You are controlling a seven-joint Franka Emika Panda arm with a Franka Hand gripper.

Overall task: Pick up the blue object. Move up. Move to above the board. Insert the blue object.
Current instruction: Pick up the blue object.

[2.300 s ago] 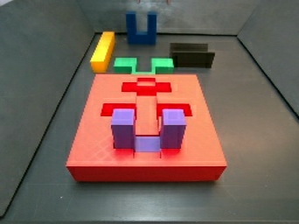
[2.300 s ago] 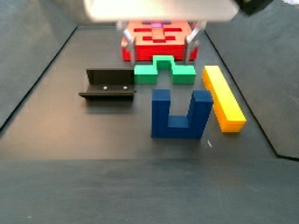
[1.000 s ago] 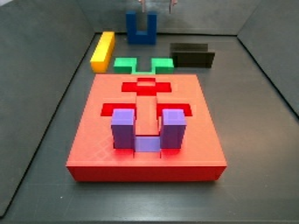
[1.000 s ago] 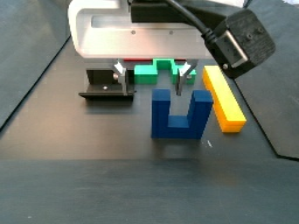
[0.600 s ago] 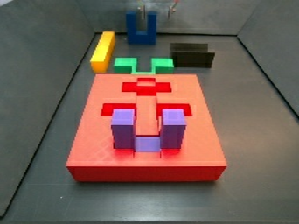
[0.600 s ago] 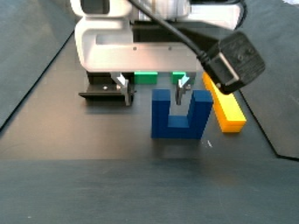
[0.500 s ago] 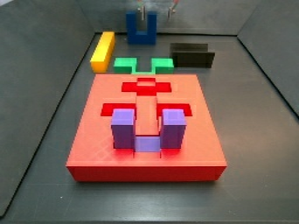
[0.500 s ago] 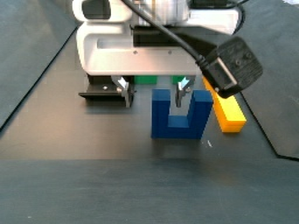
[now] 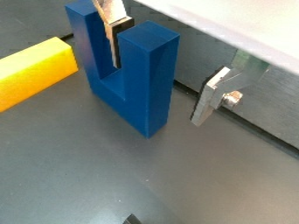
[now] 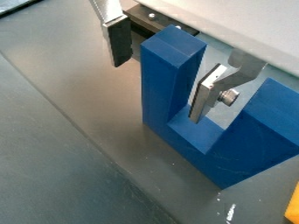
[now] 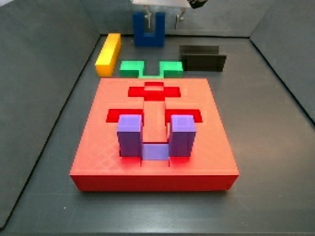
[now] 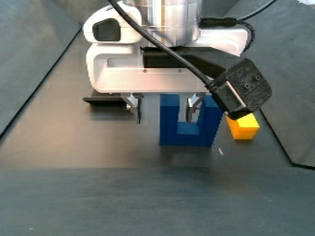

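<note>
I expect the base of the blue object (image 11: 149,39) to sink into the red board and its prongs to stay up when I put it in, because the purple block (image 11: 155,147) sits that way.
The blue object (image 12: 182,129) stands upright on the dark floor with its prongs up; it also shows in a side view (image 11: 147,37). My gripper (image 12: 161,112) is low over it and open. The fingers straddle one prong: one finger (image 10: 215,93) is inside the U slot and one finger (image 10: 117,39) is outside the prong. In a wrist view the gripper (image 9: 163,61) has that prong of the blue object (image 9: 142,74) between the plates, with gaps showing. The red board (image 11: 154,129) lies nearer the camera in a side view, away from the gripper (image 11: 151,20).
A purple U-shaped block (image 11: 157,136) sits in the board. A yellow bar (image 11: 109,53), a green piece (image 11: 151,67) and the dark fixture (image 11: 204,58) lie between the board and the blue object. The yellow bar (image 12: 242,123) is beside the blue object.
My gripper has come down from above the blue object until its fingers straddle one prong. The blue object has not moved.
</note>
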